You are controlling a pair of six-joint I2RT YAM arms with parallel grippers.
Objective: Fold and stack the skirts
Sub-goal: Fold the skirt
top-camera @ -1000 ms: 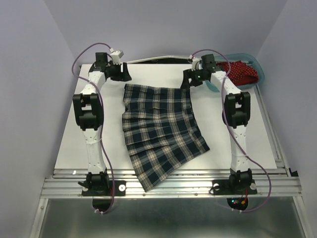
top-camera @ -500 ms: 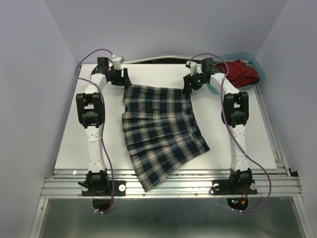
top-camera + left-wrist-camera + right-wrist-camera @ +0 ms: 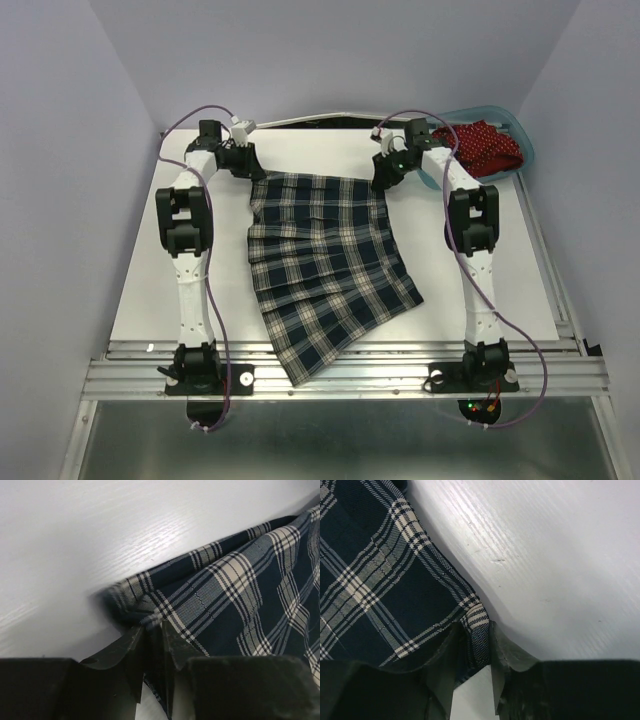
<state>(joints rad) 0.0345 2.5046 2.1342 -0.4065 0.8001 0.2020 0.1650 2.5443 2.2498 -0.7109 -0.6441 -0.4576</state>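
Note:
My left gripper should open and take hold again at the waistband corner (image 3: 264,178) while my right gripper keeps the other corner, because my left gripper is pinching a bunched fold of the plaid skirt (image 3: 141,601).
The plaid skirt (image 3: 325,265) lies spread flat on the white table (image 3: 150,290), waistband at the far side and hem hanging over the near edge. My left gripper (image 3: 252,172) is at its far left corner. In the left wrist view the left gripper (image 3: 152,626) is shut on a bunched fold of the plaid skirt (image 3: 240,595). My right gripper (image 3: 384,180) is at the far right corner. In the right wrist view the right gripper (image 3: 476,626) pinches the corner of the plaid skirt (image 3: 380,570). The red dotted skirt (image 3: 487,143) lies crumpled in the tub.
A teal plastic tub (image 3: 526,152) stands at the far right corner of the table, just behind my right arm. Purple walls close in on both sides and the back. A metal rail (image 3: 340,372) runs along the near edge.
Both grippers have moved down onto the plaid skirt's far corners and closed on the cloth. The skirt itself lies as before.

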